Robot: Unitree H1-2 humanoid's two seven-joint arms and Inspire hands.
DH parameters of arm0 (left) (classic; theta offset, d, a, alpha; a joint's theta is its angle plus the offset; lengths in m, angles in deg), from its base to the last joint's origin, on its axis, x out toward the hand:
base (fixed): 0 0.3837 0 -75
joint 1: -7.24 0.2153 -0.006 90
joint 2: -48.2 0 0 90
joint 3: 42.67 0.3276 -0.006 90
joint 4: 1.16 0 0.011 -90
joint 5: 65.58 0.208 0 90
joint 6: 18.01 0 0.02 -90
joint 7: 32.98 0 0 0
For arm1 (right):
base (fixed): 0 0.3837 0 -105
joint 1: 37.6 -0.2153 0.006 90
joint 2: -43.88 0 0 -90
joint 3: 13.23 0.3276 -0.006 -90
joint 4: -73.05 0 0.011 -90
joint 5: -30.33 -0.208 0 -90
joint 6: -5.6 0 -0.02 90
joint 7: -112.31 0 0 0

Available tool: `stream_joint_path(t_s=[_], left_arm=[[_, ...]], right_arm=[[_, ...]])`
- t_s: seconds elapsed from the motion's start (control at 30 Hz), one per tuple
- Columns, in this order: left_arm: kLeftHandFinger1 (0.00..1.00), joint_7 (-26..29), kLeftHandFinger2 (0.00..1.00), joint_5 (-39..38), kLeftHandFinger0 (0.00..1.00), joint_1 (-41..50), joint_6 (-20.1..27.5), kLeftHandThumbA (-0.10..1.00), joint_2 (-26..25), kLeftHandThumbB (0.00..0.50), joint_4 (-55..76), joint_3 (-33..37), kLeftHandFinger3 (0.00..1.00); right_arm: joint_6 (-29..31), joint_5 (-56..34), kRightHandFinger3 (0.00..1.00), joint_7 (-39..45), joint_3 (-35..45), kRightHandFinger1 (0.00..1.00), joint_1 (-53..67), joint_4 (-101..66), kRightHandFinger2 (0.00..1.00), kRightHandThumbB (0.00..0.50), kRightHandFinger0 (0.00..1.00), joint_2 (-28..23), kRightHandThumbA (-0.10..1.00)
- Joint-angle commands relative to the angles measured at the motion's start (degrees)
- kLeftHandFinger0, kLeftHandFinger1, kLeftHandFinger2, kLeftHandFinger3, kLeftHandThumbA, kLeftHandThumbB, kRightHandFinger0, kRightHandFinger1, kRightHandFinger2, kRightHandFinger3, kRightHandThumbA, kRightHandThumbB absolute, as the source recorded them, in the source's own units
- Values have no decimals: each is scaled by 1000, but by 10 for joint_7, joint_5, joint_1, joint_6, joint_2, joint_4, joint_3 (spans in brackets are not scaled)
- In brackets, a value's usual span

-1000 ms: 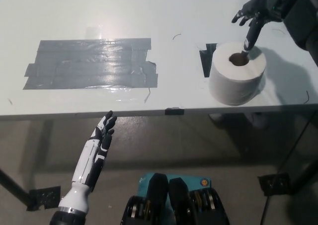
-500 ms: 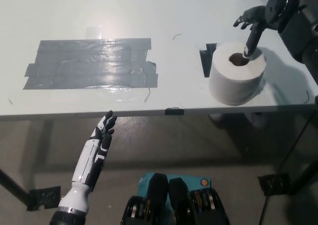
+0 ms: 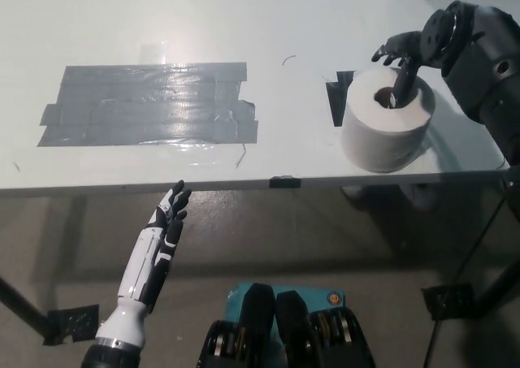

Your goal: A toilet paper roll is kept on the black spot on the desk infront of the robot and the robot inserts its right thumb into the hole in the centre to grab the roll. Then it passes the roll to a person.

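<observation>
My thumb is reaching into the centre hole [image 3: 394, 97], so I expect the toilet paper roll [image 3: 385, 138] to tip over with its hole facing sideways as I lift it.
A white toilet paper roll [image 3: 385, 131] stands upright on the white desk [image 3: 284, 27], over a black tape patch [image 3: 337, 96] whose edge shows at the roll's left. My black right hand [image 3: 402, 59] hangs over the roll's far side, its thumb reaching down into the centre hole while the other fingers stay spread above the rim. The fingers are not closed on the roll. My white left hand [image 3: 162, 230] rests below the desk's front edge at the lower left, fingers straight and apart, holding nothing.
A large patch of grey tape [image 3: 150, 104] covers the desk's left half. The desk's front edge [image 3: 244, 185] runs across the middle of the view, floor and desk legs below it. The roll stands close to the desk's right front corner.
My right hand has come down and slightly left, and its thumb now goes deeper into the roll's hole. The roll and my left hand have not moved.
</observation>
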Motion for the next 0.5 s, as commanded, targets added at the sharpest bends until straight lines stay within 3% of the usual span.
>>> stream_joint_path(t_s=[0.0, 0.1, 0.17, 0.23, 0.3, 0.33, 0.37, 0.4, 0.43, 0.47], left_arm=[[1000, -3, 1000, -3, 1000, -9, 17, 1000, -3, 189, 20, 1, 1000], [1000, -1, 1000, -2, 1000, -13, 21, 1000, -3, 190, 19, 0, 1000], [1000, 1, 1000, 1, 1000, -13, 23, 1000, -2, 185, 19, 1, 1000], [1000, -1, 1000, -2, 1000, -13, 22, 1000, -2, 194, 20, 1, 1000], [1000, -2, 1000, -5, 1000, -14, 23, 1000, -2, 191, 19, 1, 1000], [1000, -1, 1000, -3, 1000, -15, 24, 1000, -3, 191, 18, 1, 1000], [1000, -1, 1000, -1, 1000, -17, 24, 1000, -4, 190, 19, 0, 1000], [1000, -1, 1000, -1, 1000, -18, 22, 1000, -4, 192, 20, 1, 1000], [1000, -2, 1000, -1, 1000, -18, 22, 1000, -5, 192, 20, 1, 1000], [1000, -2, 1000, -1, 1000, -19, 22, 1000, -5, 200, 19, 1, 1000]], right_arm=[[17, 3, 1000, -34, 11, 1000, -13, 0, 1000, 366, 1000, 9, 1000], [14, 5, 1000, -48, 12, 1000, -7, 3, 1000, 355, 1000, 15, 965], [2, -8, 1000, -72, 28, 1000, 6, 6, 1000, 348, 1000, 21, 798], [8, -1, 1000, -87, 27, 1000, 16, 6, 1000, 353, 1000, 23, 755], [2, 1, 1000, -110, 32, 1000, 24, 7, 1000, 353, 1000, 25, 557], [7, 8, 826, -130, 27, 544, 29, 7, 525, 212, 700, 26, 188], [10, 16, 854, -146, 22, 261, 32, 7, 445, 254, 282, 26, 170], [14, 24, 684, -164, 16, 335, 37, 6, 542, 248, 101, 27, -89], [16, 29, 733, -181, 12, 465, 43, 5, 718, 218, 168, 27, -98], [19, 27, 869, -196, 15, 575, 50, 5, 767, 184, 258, 26, -100]])
